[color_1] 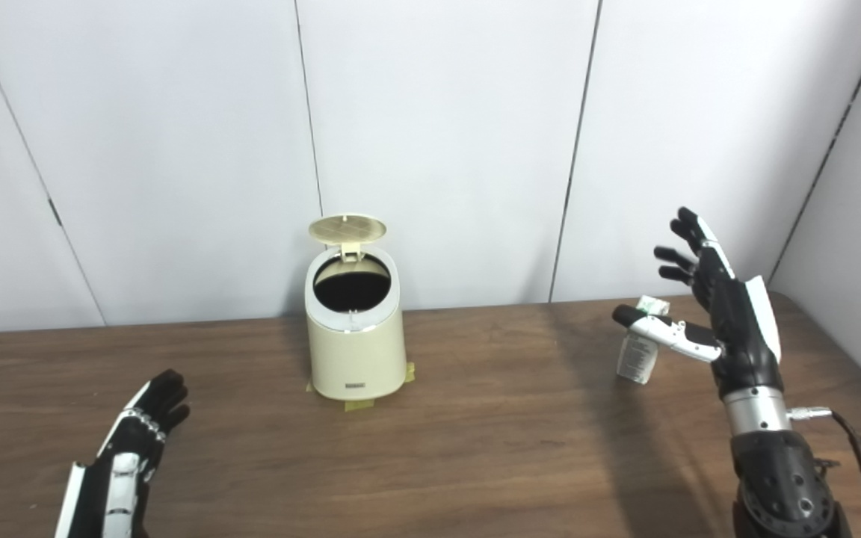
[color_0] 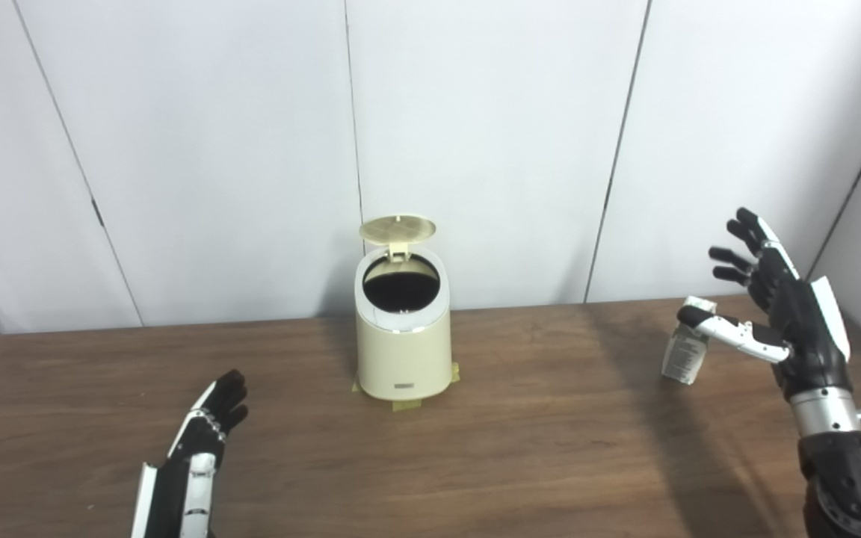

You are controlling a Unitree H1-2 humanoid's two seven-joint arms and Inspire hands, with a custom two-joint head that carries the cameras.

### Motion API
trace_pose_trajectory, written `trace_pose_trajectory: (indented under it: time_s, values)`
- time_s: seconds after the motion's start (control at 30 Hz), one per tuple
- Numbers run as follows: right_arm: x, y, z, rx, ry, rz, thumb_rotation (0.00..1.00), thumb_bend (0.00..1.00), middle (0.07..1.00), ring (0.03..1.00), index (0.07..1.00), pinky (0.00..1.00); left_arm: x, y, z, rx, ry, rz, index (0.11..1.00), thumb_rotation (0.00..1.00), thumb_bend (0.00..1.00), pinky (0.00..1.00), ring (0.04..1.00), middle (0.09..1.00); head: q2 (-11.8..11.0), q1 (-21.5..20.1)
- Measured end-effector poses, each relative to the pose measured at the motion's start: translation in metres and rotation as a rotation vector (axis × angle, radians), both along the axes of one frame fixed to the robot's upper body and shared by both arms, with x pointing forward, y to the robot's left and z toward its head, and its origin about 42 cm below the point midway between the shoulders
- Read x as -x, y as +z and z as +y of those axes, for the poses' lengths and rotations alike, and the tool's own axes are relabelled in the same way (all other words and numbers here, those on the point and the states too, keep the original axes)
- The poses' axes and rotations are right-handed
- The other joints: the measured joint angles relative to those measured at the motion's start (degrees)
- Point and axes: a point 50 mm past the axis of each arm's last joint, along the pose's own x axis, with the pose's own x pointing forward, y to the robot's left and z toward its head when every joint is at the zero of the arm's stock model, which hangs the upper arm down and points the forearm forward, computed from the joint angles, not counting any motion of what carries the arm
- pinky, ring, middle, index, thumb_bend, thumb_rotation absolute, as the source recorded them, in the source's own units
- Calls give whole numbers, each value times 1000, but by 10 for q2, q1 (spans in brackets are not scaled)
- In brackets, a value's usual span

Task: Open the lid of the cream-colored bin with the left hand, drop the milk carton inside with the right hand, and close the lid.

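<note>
The round lid [color_0: 397, 229] will stay open when I drop the milk carton inside, because it is standing tipped up and my left hand [color_0: 205, 420] is away from it.
The cream-colored bin [color_0: 403, 351] stands at the middle back of the table, its round lid [color_0: 397, 229] tipped up and the dark inside showing. A small white milk carton [color_0: 688, 350] stands upright on the table at the right. My right hand [color_0: 774, 310] is raised just right of the carton, open, fingers spread, its thumb reaching in front of the carton's top. Whether the thumb touches the carton is unclear. My left hand [color_0: 202, 437] rests low over the table at the front left, open and holding nothing, well away from the bin.
The brown wooden table [color_0: 520, 448] stretches across the view. Tape strips [color_0: 405, 405] hold the bin's base. White wall panels [color_0: 490, 134] stand close behind the table. The table's right edge runs near my right arm.
</note>
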Motion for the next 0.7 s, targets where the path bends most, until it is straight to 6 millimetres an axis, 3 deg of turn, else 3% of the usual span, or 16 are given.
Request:
trace_pose_trajectory:
  time_s: [0.2,0.33,0.43,0.7]
  values:
    - [-14,-26,-16,-28,-48,108,310,837,904,894,923,883,0,0,-1,-7,-14,8,868,859,375,921,916,903,3,2]
    - [-21,-43,-34,5,-101,188,333,889,910,919,935,908,1,0,-2,-5,-13,13,872,832,391,913,918,907,5,8]
    - [-26,-52,-48,26,-133,235,404,970,903,907,940,876,1,0,-2,-8,-13,12,877,837,394,920,924,913,6,5]
    - [-42,-69,-46,65,-123,272,383,968,904,841,942,731,2,0,-2,-16,-9,13,871,847,412,908,915,908,4,7]
